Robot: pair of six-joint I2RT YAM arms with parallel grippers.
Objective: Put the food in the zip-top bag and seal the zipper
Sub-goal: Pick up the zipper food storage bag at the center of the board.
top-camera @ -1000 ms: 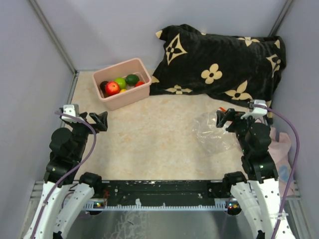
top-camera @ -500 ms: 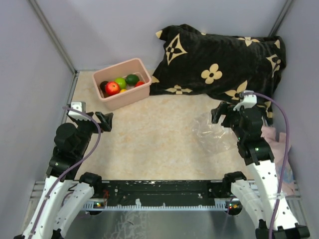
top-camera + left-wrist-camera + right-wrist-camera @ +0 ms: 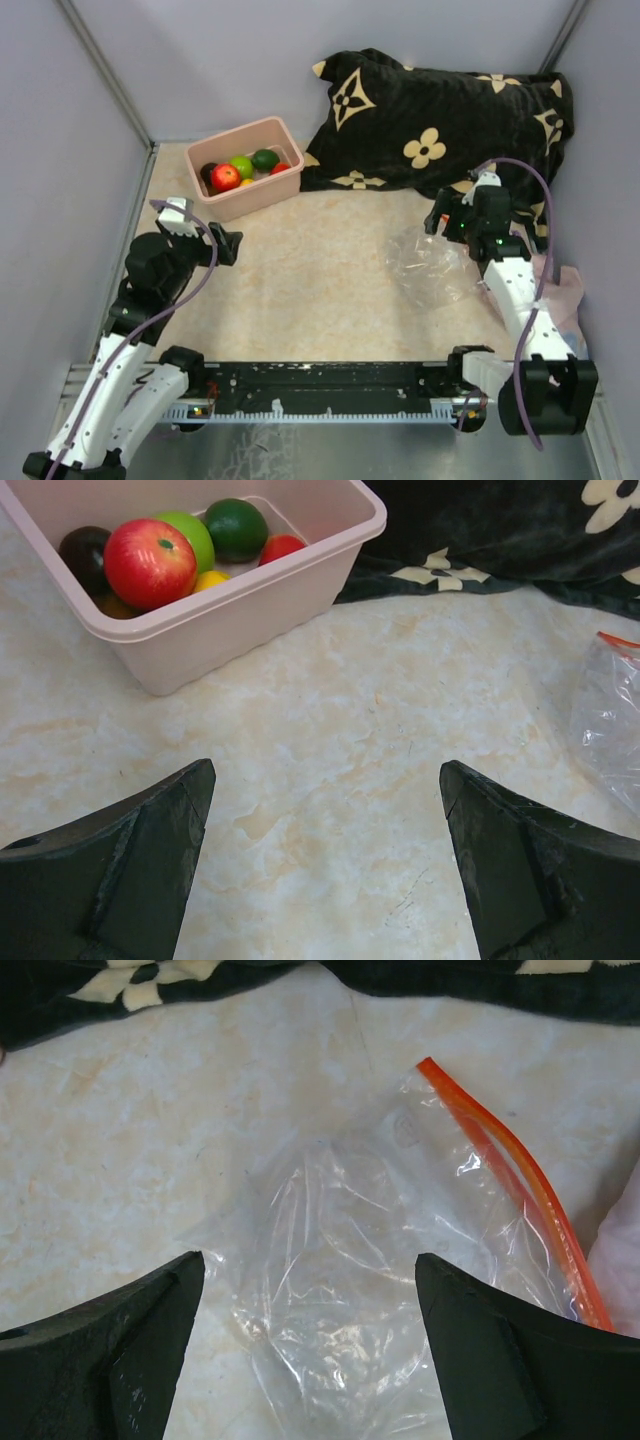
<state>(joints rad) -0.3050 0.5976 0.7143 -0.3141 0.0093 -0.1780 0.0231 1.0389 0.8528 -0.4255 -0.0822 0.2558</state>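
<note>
The red-orange zipper is free of the cushion, its edges apart (image 3: 507, 1163), so I should keep my right gripper heading toward it until the fingers close on one edge (image 3: 546, 1200).
The food (image 3: 240, 171), several small toy fruits, red, light green, dark green, yellow and dark brown, lies in a pink bin (image 3: 262, 193) at the back left; it also shows in the left wrist view (image 3: 160, 555). The clear zip-top bag (image 3: 432, 268) lies crumpled on the table at the right, its red-orange zipper (image 3: 510, 1175) along its right edge. My left gripper (image 3: 222, 243) is open and empty, in front of the bin (image 3: 250, 605). My right gripper (image 3: 443, 222) is open and empty, hovering over the bag (image 3: 370, 1290).
A black cushion with cream flowers (image 3: 440, 125) lies at the back right, close behind the bag. A pink cloth (image 3: 565, 300) lies at the right edge. Grey walls close in the left, right and back sides.
Both arms have reached forward. My left gripper moved toward the pink bin. My right gripper moved out over the clear bag. Both stayed open.
</note>
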